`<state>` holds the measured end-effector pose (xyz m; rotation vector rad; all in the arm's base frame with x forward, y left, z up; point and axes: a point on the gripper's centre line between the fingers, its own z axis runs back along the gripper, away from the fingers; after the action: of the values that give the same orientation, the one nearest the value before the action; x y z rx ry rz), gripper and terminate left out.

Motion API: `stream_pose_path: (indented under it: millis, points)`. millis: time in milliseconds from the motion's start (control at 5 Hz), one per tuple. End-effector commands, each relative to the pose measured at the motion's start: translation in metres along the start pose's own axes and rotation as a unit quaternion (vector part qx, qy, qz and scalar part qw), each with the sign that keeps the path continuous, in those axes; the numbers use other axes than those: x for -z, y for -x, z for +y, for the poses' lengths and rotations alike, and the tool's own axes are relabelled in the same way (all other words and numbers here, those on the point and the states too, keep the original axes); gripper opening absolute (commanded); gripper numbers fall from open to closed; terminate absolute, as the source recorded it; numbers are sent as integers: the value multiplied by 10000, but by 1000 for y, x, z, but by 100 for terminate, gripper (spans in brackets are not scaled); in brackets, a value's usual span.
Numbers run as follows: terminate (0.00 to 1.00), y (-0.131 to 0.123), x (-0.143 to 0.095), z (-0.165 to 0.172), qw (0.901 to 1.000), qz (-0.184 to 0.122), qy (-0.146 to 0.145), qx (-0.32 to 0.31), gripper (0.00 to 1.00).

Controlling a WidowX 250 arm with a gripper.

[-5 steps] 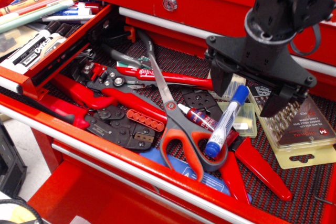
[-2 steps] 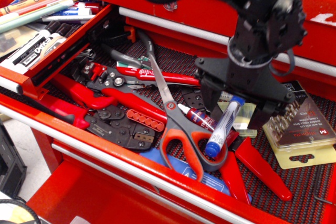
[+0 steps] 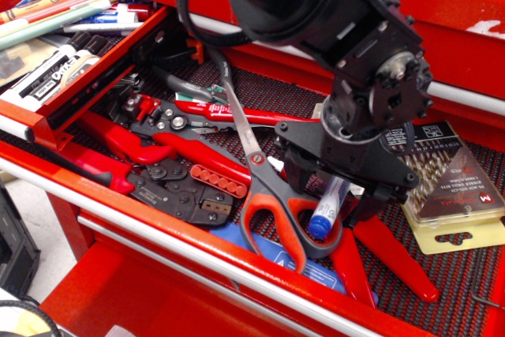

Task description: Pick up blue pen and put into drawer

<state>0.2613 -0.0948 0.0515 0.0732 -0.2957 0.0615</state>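
Note:
A small white tip [image 3: 275,163] sticks out next to my gripper, so I expect a red tube to be hidden underneath when I pick up the blue pen [image 3: 330,207].
The blue pen [image 3: 323,212] lies in the wide lower drawer, its blue end resting on the orange scissor handle; its blue cap is hidden under the gripper. My black gripper [image 3: 330,195] has come down over the pen, with one finger [image 3: 295,181] to its left and the other [image 3: 364,207] to its right. The jaws stand open around the barrel and do not visibly press on it. The small red drawer [image 3: 102,65] of pens, markers and crayons is pulled out at the upper left.
Orange-handled scissors [image 3: 264,195], red pliers [image 3: 150,144] and a crimper [image 3: 185,195] lie on the black mesh liner to the left of the pen. A clear drill-bit case [image 3: 454,191] lies to the right. Red plier handles [image 3: 394,262] lie below the gripper.
The gripper has moved down and to the left, from above and right of the pen to straddling it. The pen has not moved.

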Motion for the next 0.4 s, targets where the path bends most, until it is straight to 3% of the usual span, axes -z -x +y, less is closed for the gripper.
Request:
stream_pose_path:
  millis: [0, 200]
  points:
    - [0, 4, -4, -8, 9999, -42, -1, -120, 0]
    - [0, 6, -7, -8, 10000, 12, -19, -82, 0]
